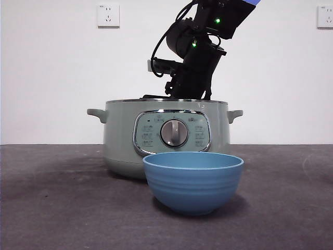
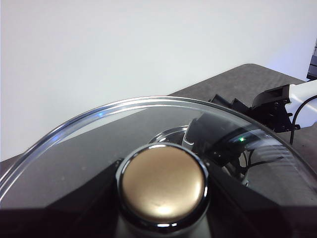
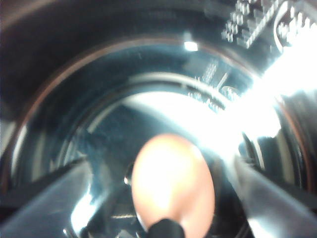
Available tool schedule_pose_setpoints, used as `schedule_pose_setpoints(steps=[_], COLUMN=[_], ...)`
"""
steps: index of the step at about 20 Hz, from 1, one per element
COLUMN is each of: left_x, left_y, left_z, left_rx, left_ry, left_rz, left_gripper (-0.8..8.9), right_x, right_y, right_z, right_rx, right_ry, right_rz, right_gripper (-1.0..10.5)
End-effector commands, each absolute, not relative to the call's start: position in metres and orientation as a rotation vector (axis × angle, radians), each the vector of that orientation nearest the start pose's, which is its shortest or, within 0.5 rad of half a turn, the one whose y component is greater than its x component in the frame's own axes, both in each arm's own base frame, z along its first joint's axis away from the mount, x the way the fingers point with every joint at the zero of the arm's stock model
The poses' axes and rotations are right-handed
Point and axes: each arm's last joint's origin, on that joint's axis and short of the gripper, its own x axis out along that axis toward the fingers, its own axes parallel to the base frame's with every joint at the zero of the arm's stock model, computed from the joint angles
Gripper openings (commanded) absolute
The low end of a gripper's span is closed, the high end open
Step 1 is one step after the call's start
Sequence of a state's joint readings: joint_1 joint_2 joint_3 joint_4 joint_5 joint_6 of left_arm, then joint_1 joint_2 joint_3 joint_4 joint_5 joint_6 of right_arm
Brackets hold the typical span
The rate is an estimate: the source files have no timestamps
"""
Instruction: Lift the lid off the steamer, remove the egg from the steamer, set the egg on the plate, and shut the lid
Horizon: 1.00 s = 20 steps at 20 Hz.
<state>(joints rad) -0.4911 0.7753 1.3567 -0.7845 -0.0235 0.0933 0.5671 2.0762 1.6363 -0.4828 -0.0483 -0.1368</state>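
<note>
The robot should expect the steamer (image 1: pixel 166 136) to be empty once the robot lifts the egg out, because only shiny pot (image 3: pixel 106 131) shows around the egg.
The sage-green steamer (image 1: pixel 119 135) stands open on the table, its dial facing me. My right arm (image 1: pixel 195 67) reaches down into it from above, and its gripper is hidden below the rim in the front view. In the right wrist view my right gripper (image 3: pixel 161 168) is open inside the shiny pot, with the pale tan egg (image 3: pixel 171 183) between its spread jaws. My left gripper (image 2: pixel 163 198) is shut on the knob (image 2: pixel 162 184) of the glass lid (image 2: pixel 89 148) and holds it clear of the pot. The lid is out of the front view. The blue bowl (image 1: pixel 193 182) stands in front of the steamer.
Dark table (image 1: pixel 52 208) runs left and right of the pot and bowl. A white wall with two outlets (image 1: pixel 108 15) stands behind. The right arm's links (image 2: pixel 277 106) show past the lid in the left wrist view.
</note>
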Motion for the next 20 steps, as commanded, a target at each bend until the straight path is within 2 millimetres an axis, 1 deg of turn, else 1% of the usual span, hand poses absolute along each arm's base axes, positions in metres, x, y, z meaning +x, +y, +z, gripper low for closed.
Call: schedule_pose_setpoints(steps=[1, 4, 6, 8, 9, 10, 11, 13, 14, 15, 17, 18, 20], left_x=[0.082, 0.082, 0.082, 0.082, 0.082, 0.082, 0.082, 0.082, 0.082, 0.082, 0.082, 0.082, 0.082], left_y=[-0.043, -0.043, -0.043, -0.043, -0.043, -0.043, -0.043, -0.043, -0.043, -0.043, -0.043, -0.043, -0.043], left_z=[0.461, 0.461, 0.460, 0.460, 0.460, 0.460, 0.460, 0.460, 0.460, 0.460, 0.461, 0.461, 0.461], left_rx=[0.123, 0.123, 0.124, 0.125, 0.125, 0.125, 0.125, 0.125, 0.125, 0.124, 0.123, 0.123, 0.122], left_ry=[0.109, 0.110, 0.116, 0.120, 0.120, 0.121, 0.121, 0.120, 0.119, 0.116, 0.113, 0.112, 0.109], left_rz=[-0.471, -0.472, -0.471, -0.472, -0.472, -0.472, -0.472, -0.472, -0.472, -0.474, -0.474, -0.474, -0.474], left_gripper=[-0.08, -0.08, -0.08, -0.08, -0.08, -0.08, -0.08, -0.08, -0.08, -0.08, -0.08, -0.08, -0.08], right_x=[0.383, 0.384, 0.385, 0.385, 0.384, 0.381, 0.375, 0.356, 0.342, 0.324, 0.285, 0.268, 0.239], right_y=[0.243, 0.242, 0.242, 0.243, 0.242, 0.240, 0.238, 0.227, 0.219, 0.207, 0.183, 0.172, 0.161], right_z=[0.203, 0.203, 0.204, 0.210, 0.218, 0.230, 0.248, 0.292, 0.316, 0.339, 0.377, 0.390, 0.407], right_rx=[-0.353, -0.340, -0.328, -0.314, -0.308, -0.302, -0.294, -0.278, -0.264, -0.253, -0.249, -0.243, -0.252], right_ry=[0.891, 0.896, 0.883, 0.855, 0.832, 0.801, 0.763, 0.694, 0.674, 0.671, 0.683, 0.686, 0.693], right_rz=[0.620, 0.611, 0.614, 0.612, 0.612, 0.611, 0.616, 0.616, 0.614, 0.611, 0.610, 0.609, 0.628], right_gripper=[2.8, 1.4, -0.2, -0.2, -0.2, -0.2, -0.2, -0.2, -0.2, -0.2, -0.2, -0.2, -0.2])
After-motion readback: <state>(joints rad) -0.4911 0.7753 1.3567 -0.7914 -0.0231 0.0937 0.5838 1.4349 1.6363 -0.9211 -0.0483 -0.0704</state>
